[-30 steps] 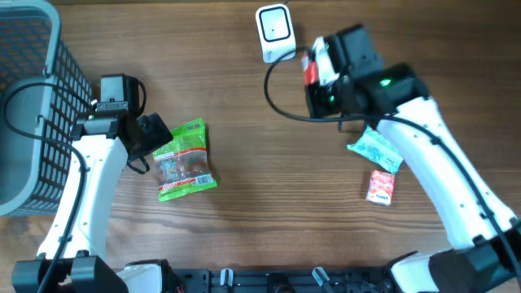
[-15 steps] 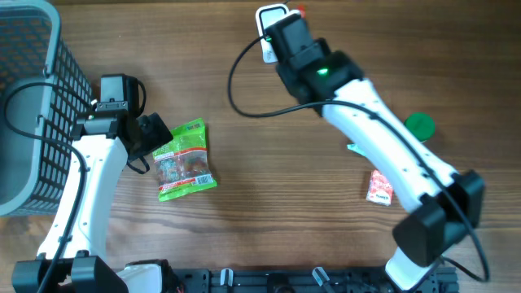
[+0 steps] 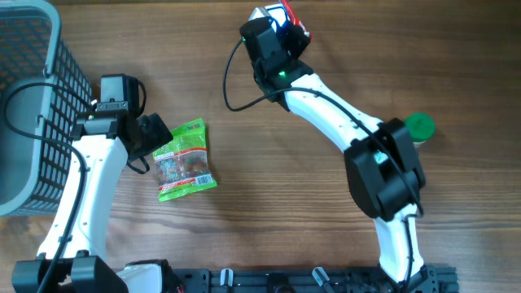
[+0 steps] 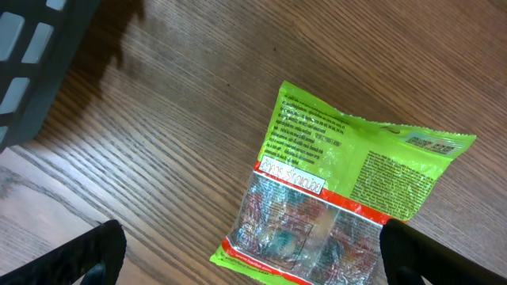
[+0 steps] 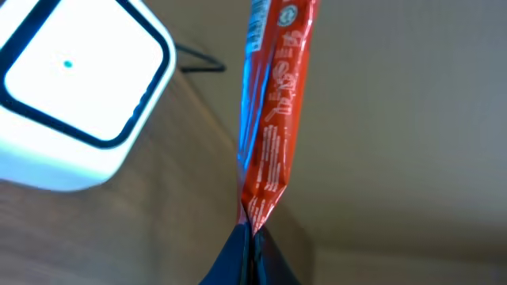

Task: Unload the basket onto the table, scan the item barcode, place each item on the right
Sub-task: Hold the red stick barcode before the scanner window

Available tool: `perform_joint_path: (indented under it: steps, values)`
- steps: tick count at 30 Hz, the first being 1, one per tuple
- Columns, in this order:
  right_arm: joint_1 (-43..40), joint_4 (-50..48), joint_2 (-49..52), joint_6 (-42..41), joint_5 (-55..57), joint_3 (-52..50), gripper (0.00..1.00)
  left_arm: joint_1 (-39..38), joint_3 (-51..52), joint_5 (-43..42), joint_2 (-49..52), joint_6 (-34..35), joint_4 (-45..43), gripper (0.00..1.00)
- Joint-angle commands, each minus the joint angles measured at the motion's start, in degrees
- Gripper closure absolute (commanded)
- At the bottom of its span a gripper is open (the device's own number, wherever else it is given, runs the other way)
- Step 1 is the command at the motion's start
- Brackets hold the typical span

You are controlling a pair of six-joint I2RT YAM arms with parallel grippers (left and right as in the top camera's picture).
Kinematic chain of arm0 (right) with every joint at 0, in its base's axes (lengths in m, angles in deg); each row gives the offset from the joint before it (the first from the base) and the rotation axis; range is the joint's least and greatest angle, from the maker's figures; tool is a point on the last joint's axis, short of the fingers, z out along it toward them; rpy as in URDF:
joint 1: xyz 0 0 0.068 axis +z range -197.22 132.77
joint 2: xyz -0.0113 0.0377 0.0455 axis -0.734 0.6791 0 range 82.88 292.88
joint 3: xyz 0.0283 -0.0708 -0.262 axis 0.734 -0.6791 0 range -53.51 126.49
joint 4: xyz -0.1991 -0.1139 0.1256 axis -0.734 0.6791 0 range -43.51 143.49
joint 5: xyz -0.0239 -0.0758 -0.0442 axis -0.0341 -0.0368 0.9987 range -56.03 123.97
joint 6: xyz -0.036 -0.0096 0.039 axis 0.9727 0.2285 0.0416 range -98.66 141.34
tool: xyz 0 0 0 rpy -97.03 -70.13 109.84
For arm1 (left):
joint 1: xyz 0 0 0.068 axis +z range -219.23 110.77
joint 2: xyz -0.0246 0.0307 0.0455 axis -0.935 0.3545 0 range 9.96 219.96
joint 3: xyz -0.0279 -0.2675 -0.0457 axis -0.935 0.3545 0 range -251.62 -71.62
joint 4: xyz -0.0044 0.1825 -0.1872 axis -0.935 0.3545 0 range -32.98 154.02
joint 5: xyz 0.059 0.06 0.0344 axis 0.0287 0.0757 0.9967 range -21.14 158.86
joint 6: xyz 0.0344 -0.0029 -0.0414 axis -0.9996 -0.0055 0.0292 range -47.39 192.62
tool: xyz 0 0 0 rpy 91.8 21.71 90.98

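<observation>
The red packet's barcode (image 5: 258, 25) is off to one side of the scanner's window. Next, my right gripper moves back and brings the packet across the lit window (image 5: 75, 71).
In the right wrist view, my right gripper (image 5: 252, 233) is shut on the lower end of a red packet (image 5: 277, 103), which stands edge-on beside the white scanner (image 5: 71, 87). In the overhead view, that gripper (image 3: 285, 24) sits at the table's far edge with the red packet (image 3: 298, 31) sticking out. Its wrist covers most of the scanner (image 3: 260, 14). My left gripper (image 4: 253, 261) is open just above a green snack bag (image 4: 341, 198) lying flat on the wood. In the overhead view, the left gripper (image 3: 151, 135) is at the upper left end of the green snack bag (image 3: 186, 160).
A grey mesh basket (image 3: 32, 106) fills the left edge, and its corner (image 4: 40, 55) shows in the left wrist view. A green round object (image 3: 420, 125) lies to the right of the right arm. A black cable (image 3: 236, 89) loops from the right wrist.
The right arm has swung left and towards the far edge, carrying the red packet over the scanner. The left arm and green bag have not moved.
</observation>
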Motion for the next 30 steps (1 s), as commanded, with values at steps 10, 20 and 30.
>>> perform_joint_path:
  steps: [10, 20, 30]
  values:
    - [0.3, -18.5, 17.1, 32.1, 10.1, 0.5, 0.96, 0.3, -0.8, -0.1, -0.2, -0.5, 0.0, 0.0]
    - [0.5, -27.5, 17.0, 34.1, 14.6, 0.1, 0.96, 0.3, -0.8, -0.1, -0.2, -0.5, 0.0, 0.0]
    - [0.5, -45.8, 17.0, 49.9, 15.5, 0.1, 0.96, 0.3, -0.8, -0.1, -0.2, -0.5, 0.0, 0.0]
